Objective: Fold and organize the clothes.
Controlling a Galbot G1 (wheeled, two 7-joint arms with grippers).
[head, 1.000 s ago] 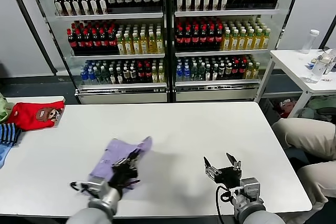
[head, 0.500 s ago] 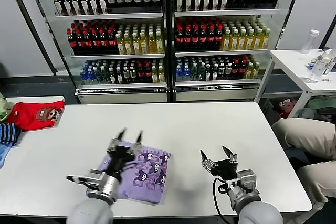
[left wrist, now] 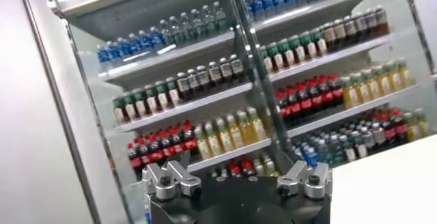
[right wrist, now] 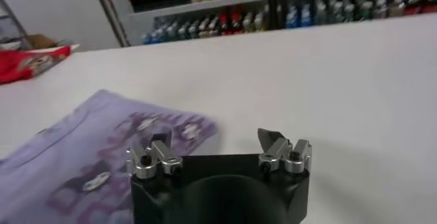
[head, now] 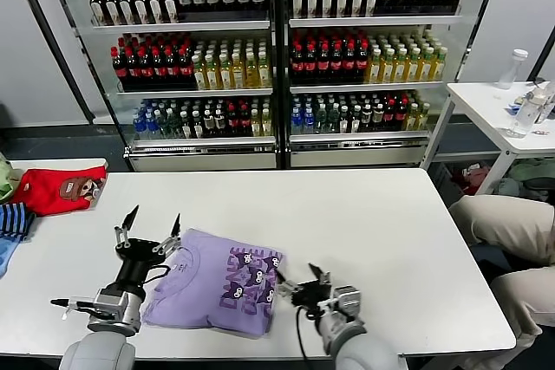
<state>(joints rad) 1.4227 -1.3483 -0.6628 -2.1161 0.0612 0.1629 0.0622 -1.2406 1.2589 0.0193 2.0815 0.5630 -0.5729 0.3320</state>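
Observation:
The folded lavender T-shirt (head: 201, 285) is lying crooked close beside my left gripper. My right gripper should pinch the printed edge (head: 268, 294) and pull the T-shirt to the middle of the table.
The lavender T-shirt (head: 217, 282) lies folded on the white table (head: 364, 214), dark purple print facing up. My left gripper (head: 149, 224) is open and empty, raised just past the shirt's left edge, fingers pointing up. In the left wrist view it (left wrist: 235, 177) faces the drink fridges and the shirt is out of view. My right gripper (head: 299, 283) is open and empty, low over the table at the shirt's right edge. The right wrist view shows it (right wrist: 218, 147) just beside the shirt (right wrist: 102, 157).
A red garment (head: 56, 188) and a blue striped garment (head: 13, 223) lie at the table's far left. Drink fridges (head: 277, 58) stand behind the table. A side table (head: 512, 110) and a seated person's legs (head: 503, 231) are at the right.
My left gripper has let go of the shirt, which now lies flat print up, and has moved left. My right gripper has moved left to the shirt's right edge.

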